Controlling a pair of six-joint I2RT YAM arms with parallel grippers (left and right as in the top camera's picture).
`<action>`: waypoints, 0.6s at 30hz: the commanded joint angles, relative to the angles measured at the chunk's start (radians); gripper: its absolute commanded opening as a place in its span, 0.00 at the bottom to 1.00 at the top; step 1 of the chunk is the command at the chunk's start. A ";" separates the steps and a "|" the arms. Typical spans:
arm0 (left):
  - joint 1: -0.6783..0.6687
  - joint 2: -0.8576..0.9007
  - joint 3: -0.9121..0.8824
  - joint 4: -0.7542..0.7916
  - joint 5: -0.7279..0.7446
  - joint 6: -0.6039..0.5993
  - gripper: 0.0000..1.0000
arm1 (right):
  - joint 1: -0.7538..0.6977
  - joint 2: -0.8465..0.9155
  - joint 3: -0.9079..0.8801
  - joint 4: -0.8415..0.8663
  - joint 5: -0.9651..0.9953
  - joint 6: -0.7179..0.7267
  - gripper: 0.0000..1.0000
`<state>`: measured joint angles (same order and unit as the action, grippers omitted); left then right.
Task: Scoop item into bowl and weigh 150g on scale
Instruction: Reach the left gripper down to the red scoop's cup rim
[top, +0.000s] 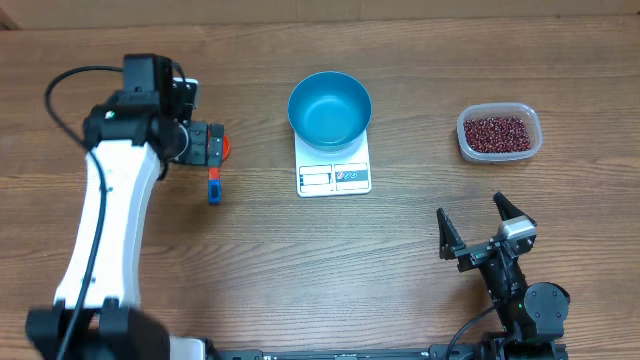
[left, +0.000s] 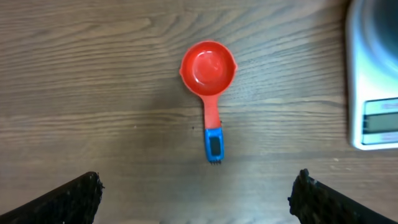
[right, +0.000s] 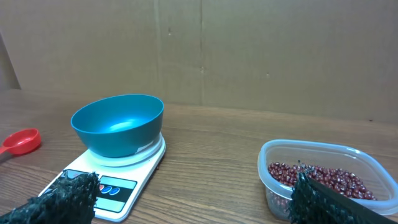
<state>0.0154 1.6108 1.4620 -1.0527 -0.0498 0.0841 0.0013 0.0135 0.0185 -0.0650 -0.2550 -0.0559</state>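
Observation:
I should carry on lowering my left gripper until its fingers are on both sides of the cup's rim (left: 183, 71), then close them there, because the red scoop (top: 214, 174) lies cup-up and clear of the scale.
The empty blue bowl (top: 330, 108) stands on the white scale (top: 334, 178) at the table's middle back. Dark red-brown beans (top: 496, 132) fill a clear tub (top: 499, 158) at the right. A red scoop with a blue handle (top: 214, 185) lies left of the scale. My left gripper (top: 205, 143) hovers over it, open and empty; the left wrist view has the scoop (left: 209, 81) lying cup-up ahead of the gripper (left: 198, 193). Near the front right, my right gripper (top: 485, 228) is open too, facing the bowl (right: 117, 123) and the beans (right: 317, 177).
The scale (left: 373, 93) shows at the right edge of the left wrist view. A cardboard wall (right: 249, 50) rises behind the table in the right wrist view. Bare wood lies between the scale (right: 112, 186) and the tub (right: 323, 152).

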 joint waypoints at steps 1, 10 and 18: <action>0.033 0.074 0.028 0.020 -0.013 0.029 1.00 | -0.002 -0.011 -0.011 0.003 0.006 0.003 1.00; 0.100 0.211 0.027 0.096 -0.010 0.035 1.00 | -0.002 -0.011 -0.011 0.003 0.006 0.003 1.00; 0.082 0.281 0.027 0.158 -0.002 0.056 1.00 | -0.002 -0.011 -0.011 0.003 0.006 0.003 1.00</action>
<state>0.1108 1.8629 1.4624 -0.9066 -0.0536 0.1131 0.0013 0.0135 0.0185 -0.0650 -0.2550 -0.0559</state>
